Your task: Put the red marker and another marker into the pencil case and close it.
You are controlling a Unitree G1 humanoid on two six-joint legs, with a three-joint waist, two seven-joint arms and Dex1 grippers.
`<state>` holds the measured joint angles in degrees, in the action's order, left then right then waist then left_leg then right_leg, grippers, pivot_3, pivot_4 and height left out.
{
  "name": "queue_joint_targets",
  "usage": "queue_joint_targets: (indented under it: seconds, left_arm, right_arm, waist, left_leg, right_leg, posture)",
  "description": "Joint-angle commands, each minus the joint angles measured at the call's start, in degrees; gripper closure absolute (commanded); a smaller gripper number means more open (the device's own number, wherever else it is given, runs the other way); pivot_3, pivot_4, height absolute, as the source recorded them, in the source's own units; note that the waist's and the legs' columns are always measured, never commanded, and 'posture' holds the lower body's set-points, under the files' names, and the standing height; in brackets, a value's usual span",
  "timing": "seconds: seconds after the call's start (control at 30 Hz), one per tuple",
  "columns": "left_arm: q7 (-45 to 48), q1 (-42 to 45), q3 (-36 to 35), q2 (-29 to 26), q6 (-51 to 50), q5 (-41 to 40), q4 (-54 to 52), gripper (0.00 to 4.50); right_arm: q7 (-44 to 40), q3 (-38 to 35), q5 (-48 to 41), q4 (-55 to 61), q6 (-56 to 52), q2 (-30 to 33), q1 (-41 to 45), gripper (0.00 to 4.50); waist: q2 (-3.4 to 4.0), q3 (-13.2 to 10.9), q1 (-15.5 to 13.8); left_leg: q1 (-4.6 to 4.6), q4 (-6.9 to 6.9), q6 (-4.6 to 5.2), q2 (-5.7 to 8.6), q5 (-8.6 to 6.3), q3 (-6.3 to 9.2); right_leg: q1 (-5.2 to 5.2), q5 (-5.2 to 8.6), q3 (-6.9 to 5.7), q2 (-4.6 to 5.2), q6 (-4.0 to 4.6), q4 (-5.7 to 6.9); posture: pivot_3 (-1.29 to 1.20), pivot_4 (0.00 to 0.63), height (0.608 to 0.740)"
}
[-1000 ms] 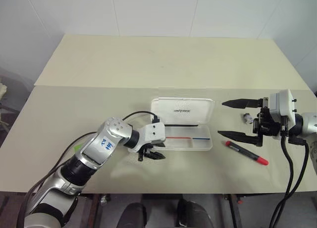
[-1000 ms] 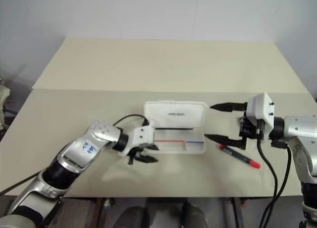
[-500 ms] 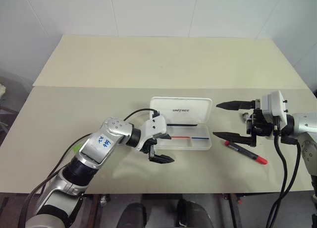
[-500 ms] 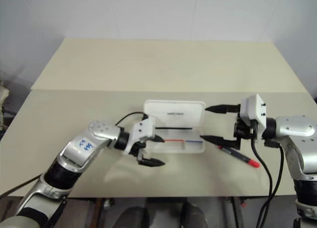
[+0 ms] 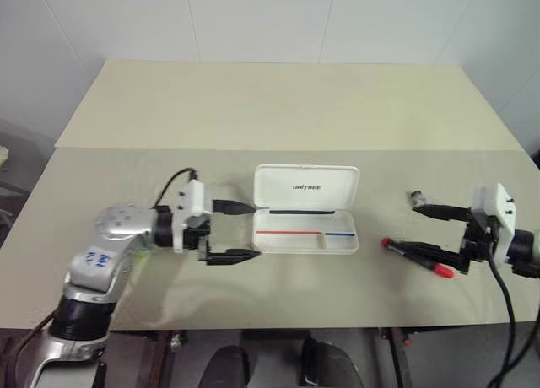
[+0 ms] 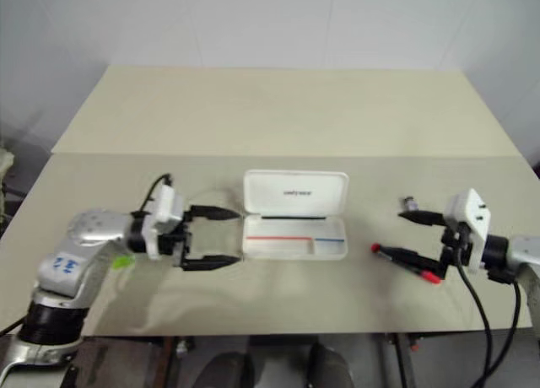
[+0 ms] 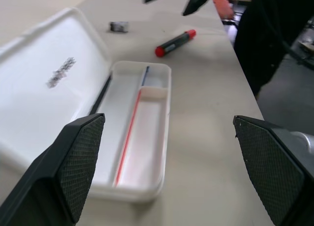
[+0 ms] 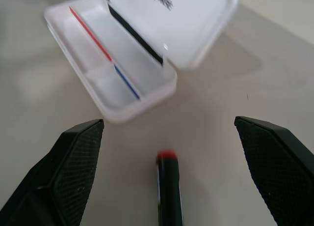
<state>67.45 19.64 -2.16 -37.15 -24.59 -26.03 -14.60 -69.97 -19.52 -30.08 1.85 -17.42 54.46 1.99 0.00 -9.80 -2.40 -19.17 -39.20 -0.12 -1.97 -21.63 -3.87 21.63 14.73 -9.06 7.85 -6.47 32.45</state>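
The tray's back compartment [image 5: 304, 222] runs undivided past the stripes. The red marker [image 5: 418, 258] should lie flat with length to spare when I lower it in.
The white pencil case [image 5: 305, 234] lies open at mid-table, its lid [image 5: 305, 187] folded back and its tray showing a red and a blue stripe. The red marker [image 5: 419, 258], black with red ends, lies on the table to the case's right. My right gripper [image 5: 408, 228] is open over it, and the right wrist view shows the marker [image 8: 168, 186] lying between the fingers. My left gripper [image 5: 246, 231] stands open just left of the case, holding nothing. A bit of the lime-green marker [image 6: 124, 261] peeks out beside my left forearm.
A small grey object [image 5: 415, 197] lies on the table just behind the right gripper. The far half of the table [image 5: 278, 101] is bare. The table's front edge runs well in front of both grippers.
My left gripper has opened wide and drawn back to the left, off the case's front corner. My right gripper has moved right and down over the red marker.
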Motion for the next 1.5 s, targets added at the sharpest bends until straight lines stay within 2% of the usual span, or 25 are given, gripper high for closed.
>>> queue_joint_targets:
  seconds: [0.03, 0.2, 0.67, 1.03, 1.3, 1.5]
  left_arm:
    - [1.40, -1.71, -5.95, -3.29, 1.94, -3.42, -1.09, 0.02]
    - [1.97, -2.14, -8.31, -5.82, 2.92, -4.70, -0.92, 0.02]
    - [0.17, -2.17, -9.72, -7.30, 3.27, -5.51, -2.12, 0.02]
    - [-0.73, -1.81, -9.90, -7.45, 4.52, -5.15, -1.47, 0.00]
    - [-0.69, -2.08, -9.48, -7.17, 6.36, -4.48, 0.05, 0.00]
    - [-1.03, -3.80, -10.29, -7.28, 7.37, -4.61, 0.03, 0.00]
  right_arm:
    - [-1.42, -3.32, 1.06, -1.36, 1.80, 1.28, -3.74, 0.00]
    - [-2.71, -2.22, 3.04, -7.02, 5.62, 0.49, -4.63, 0.00]
    - [-3.43, 7.49, 11.30, -28.54, 19.38, -7.46, 3.37, 0.00]
    - [-4.75, 8.57, 11.50, -34.80, 27.57, -11.13, 6.52, 3.77]
    - [-6.38, 8.79, 10.10, -30.09, 29.95, -10.74, 8.77, 3.86]
    - [-11.59, 12.52, 8.60, -22.24, 27.59, -9.53, 16.63, 3.86]
  waist:
    - [-0.01, 0.00, -0.07]
    - [0.08, 0.04, 0.30]
    - [-0.20, 0.17, 1.50]
    - [-0.26, 0.21, 2.64]
    - [-0.18, 0.16, 2.67]
    - [0.03, 0.04, 2.61]
  left_leg:
    - [0.00, 0.00, 0.00, -0.01, 0.00, 0.03]
    - [0.01, 0.01, -0.01, -0.02, -0.01, -0.01]
    - [0.08, 0.00, -0.04, -0.06, 0.00, -0.03]
    - [0.16, 0.03, -0.28, -0.40, 0.04, -0.02]
    - [0.25, 0.03, -0.31, -0.46, 0.04, -0.04]
    - [0.16, 0.03, -0.32, -0.44, 0.04, -0.07]
  right_leg:
    - [0.00, 0.00, -0.01, -0.01, 0.00, 0.02]
    - [0.00, 0.01, 0.02, -0.03, 0.02, -0.01]
    - [-0.06, 0.00, 0.07, -0.07, 0.02, 0.02]
    - [-0.07, 0.08, 0.03, -0.35, 0.19, 0.11]
    - [-0.06, 0.10, 0.06, -0.35, 0.24, 0.23]
    - [0.07, 0.10, 0.10, -0.33, 0.24, 0.23]
  posture:
    - [0.00, 0.150, 0.740]
    - [0.00, 0.150, 0.740]
    - [0.00, 0.150, 0.740]
    - [0.00, 0.150, 0.740]
    - [0.00, 0.150, 0.740]
    - [0.00, 0.150, 0.740]
